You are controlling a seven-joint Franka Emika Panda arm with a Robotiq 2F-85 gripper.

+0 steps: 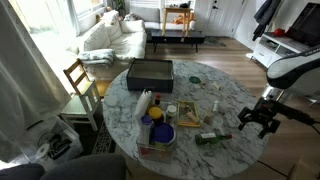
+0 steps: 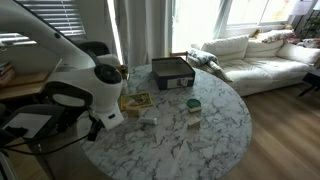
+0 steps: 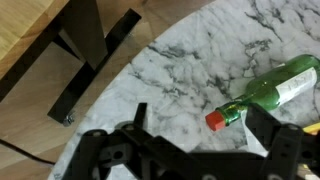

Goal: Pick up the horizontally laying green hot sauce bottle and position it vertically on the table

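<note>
The bottle's red cap (image 3: 215, 120) is pointing toward my open fingers, and the marble between them is clear. I keep moving my gripper toward the cap end (image 3: 226, 113) until the fingers are on both sides of it.
The green hot sauce bottle (image 1: 212, 138) lies on its side near the edge of the round marble table (image 1: 232, 96). In the wrist view the bottle (image 3: 282, 87) points its red cap toward me. The cap lies between my open gripper's (image 3: 200, 132) two dark fingers, near the right one, and is not gripped. In an exterior view the gripper (image 1: 255, 120) hovers at the table's edge just beside the bottle. In an exterior view the arm (image 2: 80, 90) hides the bottle; the table (image 2: 222, 130) shows beyond it.
A dark box (image 1: 150, 72) stands at the table's far side. A white bottle (image 1: 143, 103), a blue-lidded tub (image 1: 160, 132) and a small jar (image 1: 172, 110) cluster mid-table. A wooden chair (image 1: 80, 80) and a sofa (image 1: 112, 38) stand beyond. A dark table leg (image 3: 95, 60) shows below.
</note>
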